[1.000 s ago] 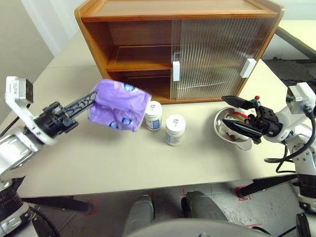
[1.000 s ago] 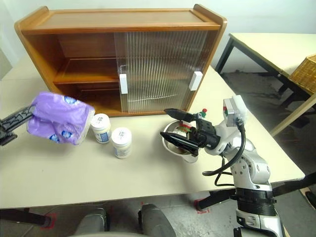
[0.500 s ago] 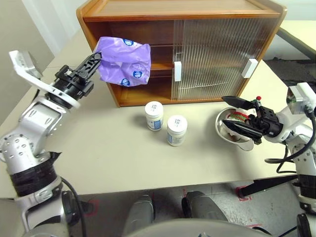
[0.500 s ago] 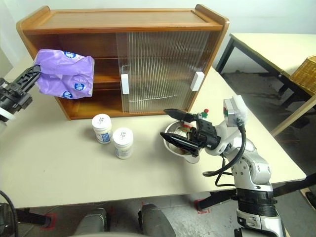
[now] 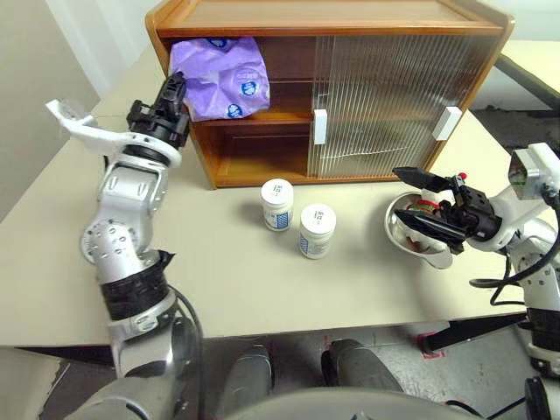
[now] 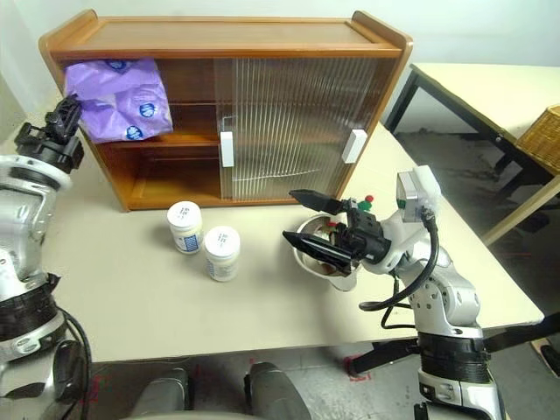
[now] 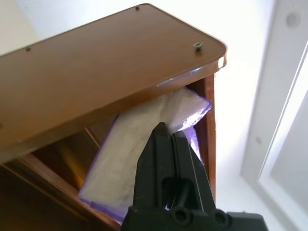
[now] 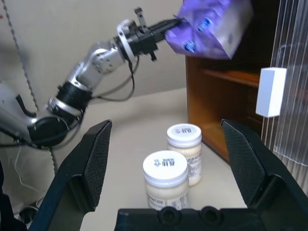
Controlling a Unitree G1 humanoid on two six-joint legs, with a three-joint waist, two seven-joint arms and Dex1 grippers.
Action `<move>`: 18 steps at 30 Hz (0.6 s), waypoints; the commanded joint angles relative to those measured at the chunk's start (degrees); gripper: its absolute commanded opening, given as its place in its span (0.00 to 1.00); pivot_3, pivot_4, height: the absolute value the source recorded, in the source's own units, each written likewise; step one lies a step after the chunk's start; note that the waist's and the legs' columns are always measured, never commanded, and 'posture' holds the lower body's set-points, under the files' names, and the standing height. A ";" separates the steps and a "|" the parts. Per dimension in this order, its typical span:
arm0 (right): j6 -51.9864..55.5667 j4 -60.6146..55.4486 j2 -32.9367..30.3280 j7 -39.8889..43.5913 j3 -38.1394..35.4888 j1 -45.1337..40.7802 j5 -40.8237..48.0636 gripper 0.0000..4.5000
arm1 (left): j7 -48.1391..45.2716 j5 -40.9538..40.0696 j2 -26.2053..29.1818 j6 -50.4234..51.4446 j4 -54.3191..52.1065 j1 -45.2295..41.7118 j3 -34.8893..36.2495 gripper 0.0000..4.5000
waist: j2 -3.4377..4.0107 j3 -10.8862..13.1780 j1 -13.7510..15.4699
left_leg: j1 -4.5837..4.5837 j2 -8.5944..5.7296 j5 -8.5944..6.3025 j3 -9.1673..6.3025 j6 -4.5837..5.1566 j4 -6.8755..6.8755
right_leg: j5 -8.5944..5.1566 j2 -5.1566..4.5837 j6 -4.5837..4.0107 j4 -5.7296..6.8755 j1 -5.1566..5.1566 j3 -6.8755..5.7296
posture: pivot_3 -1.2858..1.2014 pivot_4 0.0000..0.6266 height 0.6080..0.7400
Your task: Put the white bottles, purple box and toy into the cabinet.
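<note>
My left gripper has the purple box [image 5: 226,80] partly inside the cabinet's upper opening, clear of the ribbed door, and should keep pushing it until the middle shelf [image 5: 289,115] holds it up.
The purple package [image 5: 220,77] sits partly inside the upper left opening of the cabinet [image 5: 350,17], above the middle shelf. My left gripper [image 5: 176,88] is shut on its near edge, and the left wrist view shows the closed fingers [image 7: 166,144] pinching the purple package [image 7: 126,154]. Two white bottles [image 5: 277,204] [image 5: 317,230] stand on the table in front of the cabinet. At the right, my right gripper [image 5: 401,196] is open and level over a steel bowl [image 5: 408,241]. The toy [image 5: 423,208] lies in that bowl, mostly hidden behind the fingers.
Ribbed sliding doors [image 5: 385,96] with white handles [image 5: 320,126] cover the cabinet's right half, and the left half stands open on both shelves. The cream table [image 5: 219,280] has free room in front of the bottles. Another table [image 6: 490,83] stands at the far right.
My left arm has carried the purple package up and forward, from beside the bottles to the cabinet's upper shelf opening. The right gripper, bottles and bowl have stayed put.
</note>
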 commanded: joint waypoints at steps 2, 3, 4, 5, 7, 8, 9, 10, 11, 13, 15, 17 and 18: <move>0.02 -1.51 1.06 -1.79 -1.01 -0.26 1.42 1.00 | 2.18 3.21 -2.51 -2.43 1.33 -1.44 -1.13 0.00 | -0.11 0.10 -0.15 | 0.00 -0.03 -0.01 -0.01 0.02 0.00 | -0.01 0.00 0.02 -0.01 0.01 0.02 | 0.46 0.08 1.00; -0.60 -1.57 1.59 -2.57 -1.26 -0.33 1.28 1.00 | 2.49 3.85 -3.01 -2.74 1.48 -1.48 -1.24 0.00 | -0.11 0.10 -0.19 | -0.01 -0.04 -0.03 -0.01 0.04 0.00 | -0.03 0.00 0.05 -0.02 0.01 0.04 | 0.46 0.08 1.00; -1.38 -1.53 2.18 -3.54 -1.56 -0.45 0.95 1.00 | 2.64 4.45 -3.42 -3.08 1.59 -1.52 -1.26 0.00 | -0.12 0.11 -0.21 | -0.01 -0.04 -0.04 -0.01 0.06 0.00 | -0.04 0.00 0.06 -0.02 0.01 0.04 | 0.46 0.08 1.00; -2.43 -1.39 2.80 -4.58 -1.82 -0.61 0.31 1.00 | 2.63 4.81 -3.74 -3.30 1.68 -1.57 -1.24 0.00 | -0.11 0.12 -0.22 | -0.01 -0.04 -0.06 -0.01 0.08 0.00 | -0.05 0.00 0.09 -0.02 0.01 0.04 | 0.46 0.08 1.00; -5.86 -1.14 4.62 -7.23 -2.23 -1.01 -1.72 1.00 | 2.78 5.29 -4.40 -3.52 1.58 -1.57 -1.37 0.00 | -0.13 0.15 -0.22 | -0.03 -0.04 -0.09 -0.02 0.12 -0.01 | -0.07 0.00 0.12 -0.02 -0.01 0.04 | 0.46 0.08 1.00; -7.57 -1.33 5.51 -8.48 -2.27 -0.89 -2.82 1.00 | 2.98 5.41 -4.65 -3.55 1.49 -1.58 -1.42 0.00 | -0.13 0.18 -0.22 | -0.03 -0.04 -0.11 -0.03 0.16 -0.01 | -0.07 -0.01 0.14 -0.02 -0.01 0.03 | 0.46 0.08 1.00; -8.71 -1.61 6.18 -9.43 -2.30 -0.60 -3.54 1.00 | 3.09 5.58 -4.79 -3.56 1.47 -1.62 -1.45 0.00 | -0.13 0.19 -0.21 | -0.03 -0.04 -0.13 -0.04 0.18 -0.01 | -0.08 -0.01 0.15 -0.02 -0.01 0.04 | 0.46 0.08 1.00; -9.32 -2.01 6.54 -9.90 -2.20 -0.07 -3.85 1.00 | 3.35 5.91 -4.87 -3.63 1.55 -1.68 -1.39 0.00 | -0.15 0.21 -0.21 | -0.04 -0.05 -0.15 -0.06 0.20 -0.01 | -0.09 -0.01 0.18 -0.03 -0.01 0.04 | 0.46 0.08 1.00; -9.71 -2.28 6.73 -10.04 -2.05 0.40 -4.02 1.00 | 3.65 6.23 -4.97 -3.74 1.74 -1.78 -1.30 0.00 | -0.16 0.23 -0.21 | -0.05 -0.05 -0.18 -0.08 0.21 -0.01 | -0.09 -0.02 0.19 -0.03 -0.01 0.04 | 0.46 0.09 1.00; -10.02 -2.64 6.80 -9.99 -1.69 1.05 -3.97 1.00 | 3.86 7.15 -5.08 -3.91 2.41 -1.97 -1.23 0.00 | -0.18 0.25 -0.18 | -0.06 -0.06 -0.20 -0.10 0.22 -0.01 | -0.09 -0.03 0.19 -0.04 -0.01 0.04 | 0.46 0.09 1.00; -10.06 -2.95 6.80 -10.00 -1.40 1.44 -3.77 1.00 | 4.34 7.78 -5.80 -4.48 3.22 -2.40 -1.16 0.00 | -0.19 0.26 -0.16 | -0.08 -0.07 -0.22 -0.11 0.22 -0.01 | -0.10 -0.04 0.20 -0.06 0.00 0.04 | 0.46 0.09 1.00; -10.04 -3.23 6.82 -10.05 -1.19 1.69 -3.64 1.00 | 5.32 7.61 -7.03 -5.29 3.71 -2.95 -0.81 0.00 | -0.20 0.28 -0.19 | -0.09 -0.10 -0.23 -0.11 0.22 0.00 | -0.14 -0.06 0.26 -0.09 0.00 0.04 | 0.46 0.09 1.00; -10.06 -3.33 6.83 -10.07 -1.12 1.76 -3.61 1.00 | 5.58 7.64 -7.50 -5.44 3.85 -3.14 -0.76 0.00 | -0.22 0.31 -0.21 | -0.09 -0.11 -0.23 -0.11 0.22 0.01 | -0.14 -0.08 0.27 -0.09 0.01 0.04 | 0.46 0.09 1.00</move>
